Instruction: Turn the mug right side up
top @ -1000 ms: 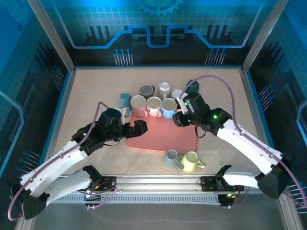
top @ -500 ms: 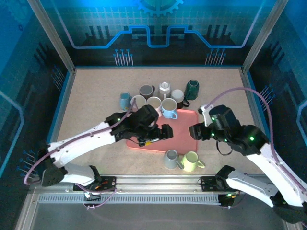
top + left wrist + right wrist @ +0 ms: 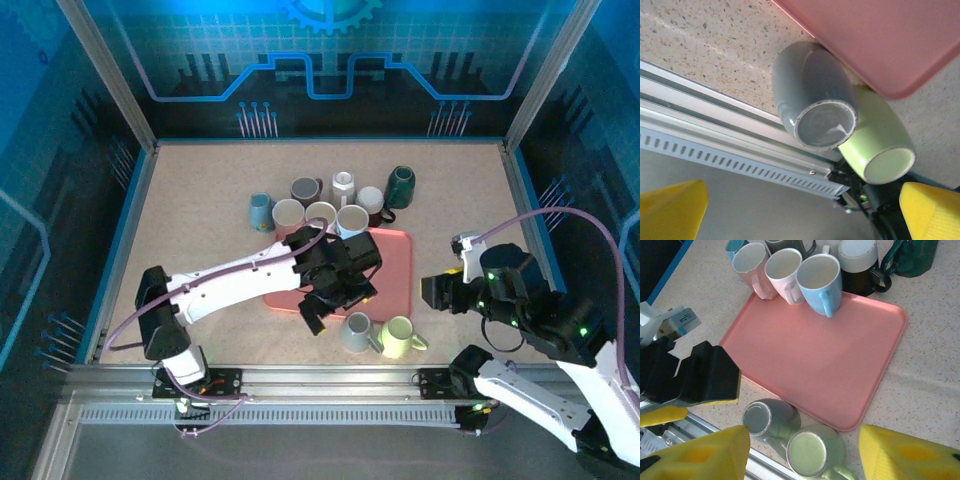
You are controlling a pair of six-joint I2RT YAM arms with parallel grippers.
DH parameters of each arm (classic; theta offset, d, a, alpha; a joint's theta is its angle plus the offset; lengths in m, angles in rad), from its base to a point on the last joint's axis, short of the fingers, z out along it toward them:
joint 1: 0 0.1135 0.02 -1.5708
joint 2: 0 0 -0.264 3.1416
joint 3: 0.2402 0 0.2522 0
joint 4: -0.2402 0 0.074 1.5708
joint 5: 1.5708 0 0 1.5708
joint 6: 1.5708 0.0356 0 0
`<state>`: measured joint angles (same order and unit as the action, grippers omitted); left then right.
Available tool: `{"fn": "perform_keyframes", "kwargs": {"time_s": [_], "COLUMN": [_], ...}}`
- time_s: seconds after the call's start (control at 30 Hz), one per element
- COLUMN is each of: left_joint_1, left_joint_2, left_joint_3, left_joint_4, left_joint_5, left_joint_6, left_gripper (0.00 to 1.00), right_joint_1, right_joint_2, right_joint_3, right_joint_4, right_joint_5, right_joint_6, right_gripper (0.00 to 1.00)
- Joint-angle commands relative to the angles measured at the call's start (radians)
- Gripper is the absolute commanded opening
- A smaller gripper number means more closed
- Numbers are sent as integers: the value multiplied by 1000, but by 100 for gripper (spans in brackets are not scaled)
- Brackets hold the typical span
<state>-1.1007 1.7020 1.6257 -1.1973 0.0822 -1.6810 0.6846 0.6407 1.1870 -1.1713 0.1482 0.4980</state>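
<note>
The grey mug's handle [image 3: 376, 344] points away from my left gripper. I should keep moving the open fingers toward the grey mug's body [image 3: 355, 332] until they are on both sides of it.
Two mugs stand bottom-up just off the pink tray's [image 3: 385, 270] front edge: a grey mug [image 3: 355, 331] [image 3: 812, 92] [image 3: 767, 417] and, touching it on the right, a light green mug [image 3: 398, 337] [image 3: 880, 140] [image 3: 812, 450]. My left gripper [image 3: 335, 303] [image 3: 800, 215] hangs open over the tray's front edge, above and just left of the grey mug, with nothing between its yellow fingertips [image 3: 670, 207]. My right gripper [image 3: 440, 293] [image 3: 802, 455] is open and empty, raised off the tray's right side and looking back over both mugs.
Along the tray's back edge stand several more mugs, among them a blue mug [image 3: 352, 220] [image 3: 819, 277], a pink mug [image 3: 288, 213], a dark green mug [image 3: 401, 182] and a teal mug [image 3: 260, 210]. The metal rail [image 3: 330, 380] runs close in front of the two near mugs.
My left arm swung right and forward across the tray to the near mugs. My right arm drew back from the mug row to the tray's right side, its jaws a little wider.
</note>
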Motion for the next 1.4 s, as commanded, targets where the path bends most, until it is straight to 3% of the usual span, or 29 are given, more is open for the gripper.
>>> {"fn": "perform_keyframes", "kwargs": {"time_s": [0.0,0.13,0.37,1.0,1.37], "left_joint_1": [-8,0,8,-18,-22], "left_joint_2": [70,130,251,285,280], "left_joint_3": [24,35,89,-30,-82], "left_joint_4": [-15,96,91,119,163], "left_joint_5": [-1,9,35,37,25], "left_joint_6": [-133,-163,-149,-246,-272], "left_gripper": [99,99,99,99,83], "right_joint_1": [0,0,0,1,1], "right_joint_2": [-28,-58,-115,-166,-191], "right_joint_3": [40,64,64,30,10], "right_joint_4": [-63,-96,-139,-144,-146], "right_joint_5": [15,38,44,20,27], "right_joint_6": [-7,-16,-32,-76,-75], "right_gripper": [61,61,61,62,62]}}
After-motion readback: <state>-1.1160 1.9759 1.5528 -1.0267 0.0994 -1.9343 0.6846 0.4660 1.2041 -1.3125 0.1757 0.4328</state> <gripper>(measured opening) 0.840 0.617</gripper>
